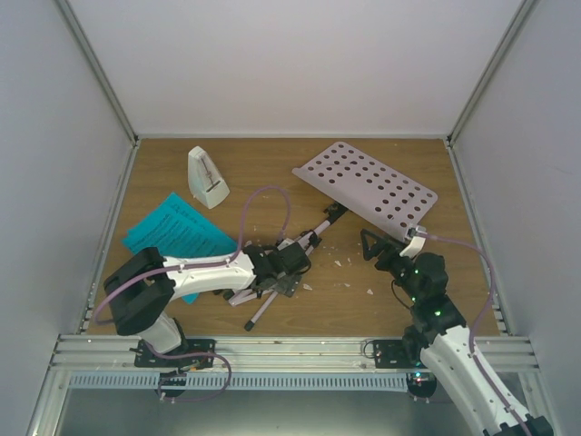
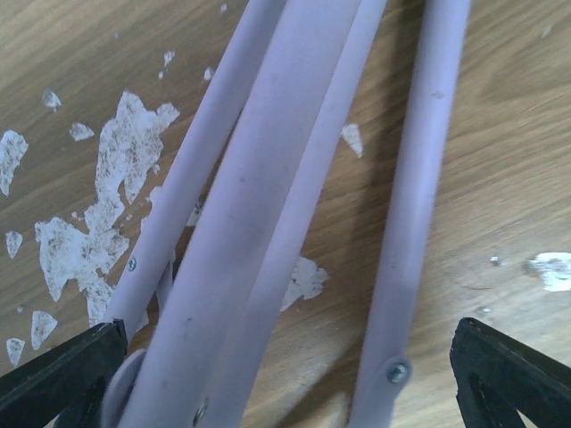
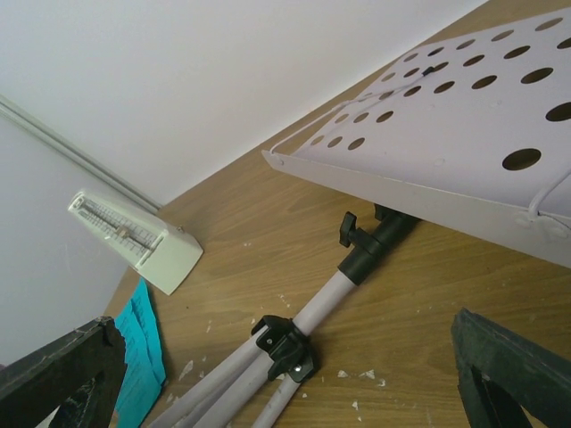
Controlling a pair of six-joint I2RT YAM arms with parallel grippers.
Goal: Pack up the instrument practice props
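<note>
I should straddle all the legs (image 2: 268, 223) with my left gripper and squeeze them together before packing, since one leg of the music stand (image 1: 262, 310) sticks away from the others.
The pale pink music stand lies on its side on the wooden table. Its perforated desk (image 1: 368, 186) is at the back right and its partly spread legs (image 1: 263, 298) point to the front. My left gripper (image 1: 289, 262) is open and straddles the legs (image 2: 268, 223) without pinching them; its fingertips (image 2: 62, 374) show at both lower corners. My right gripper (image 1: 377, 245) is open and empty just in front of the desk (image 3: 464, 125), to the right of the pole (image 3: 326, 303). The white metronome (image 1: 207, 177) stands at the back left. The cyan sheet-music pages (image 1: 177, 234) lie beside my left arm.
White chipped patches mark the wood around the stand's pole, and they show large in the left wrist view (image 2: 116, 178). Grey walls close in the table on three sides. A metal rail (image 1: 290, 350) runs along the near edge.
</note>
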